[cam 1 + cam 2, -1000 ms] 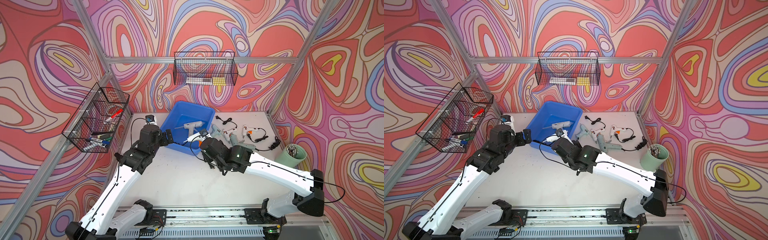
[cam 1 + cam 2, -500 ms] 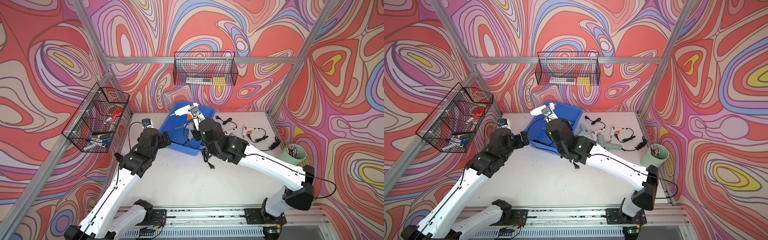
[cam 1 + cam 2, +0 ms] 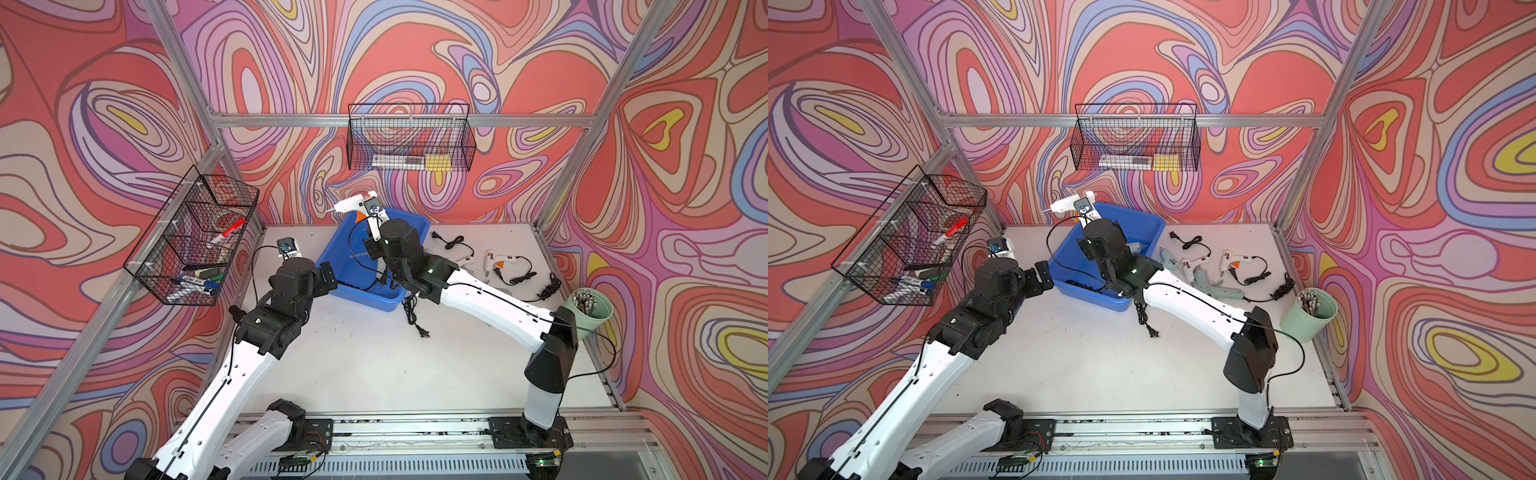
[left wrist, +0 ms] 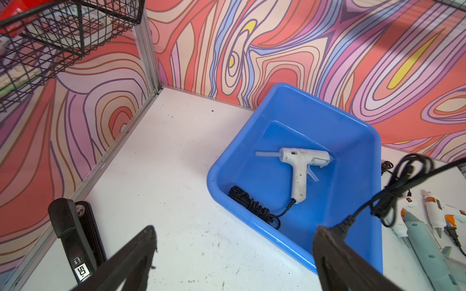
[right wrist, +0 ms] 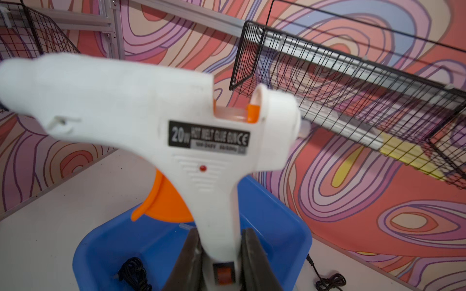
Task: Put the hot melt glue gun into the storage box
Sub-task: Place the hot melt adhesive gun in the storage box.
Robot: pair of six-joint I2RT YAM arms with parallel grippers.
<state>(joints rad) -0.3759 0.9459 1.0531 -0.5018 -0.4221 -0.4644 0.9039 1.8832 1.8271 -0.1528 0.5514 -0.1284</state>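
Note:
The blue box has open space point(image 4: 267, 177) next to the second glue gun, so the robot's right gripper should keep lowering the orange-trigger gun until it lies on the box's bottom point(image 4: 271, 191).
My right gripper point(image 3: 372, 222) point(image 3: 1089, 212) point(image 5: 221, 234) is shut on the handle of a white hot melt glue gun point(image 3: 351, 204) point(image 3: 1065, 204) point(image 5: 141, 110) with an orange trigger. It holds the gun upright in the air above the back left part of the blue storage box point(image 3: 376, 297) point(image 3: 1090, 297) point(image 4: 353, 176) point(image 5: 277, 226). The gun's black cord point(image 3: 409, 309) point(image 4: 403, 181) hangs bundled in the air over the box. A second white glue gun point(image 4: 297, 163) lies inside the box. My left gripper point(image 3: 328, 276) point(image 3: 1042, 278) point(image 4: 234, 229) is open and holds nothing, just outside the box's near left rim.
Several more glue guns point(image 3: 498, 264) point(image 3: 1200, 270) lie on the table right of the box. A mint-green cup point(image 3: 592, 309) stands at the right edge. Wire baskets hang on the left wall point(image 3: 195, 237) and back wall point(image 3: 409, 139). A black stapler-like tool point(image 4: 73, 234) lies near my left gripper.
My right gripper has risen with the glue gun from the box's near rim to high over the box's back part, most of it in the first half second. The left arm barely moved.

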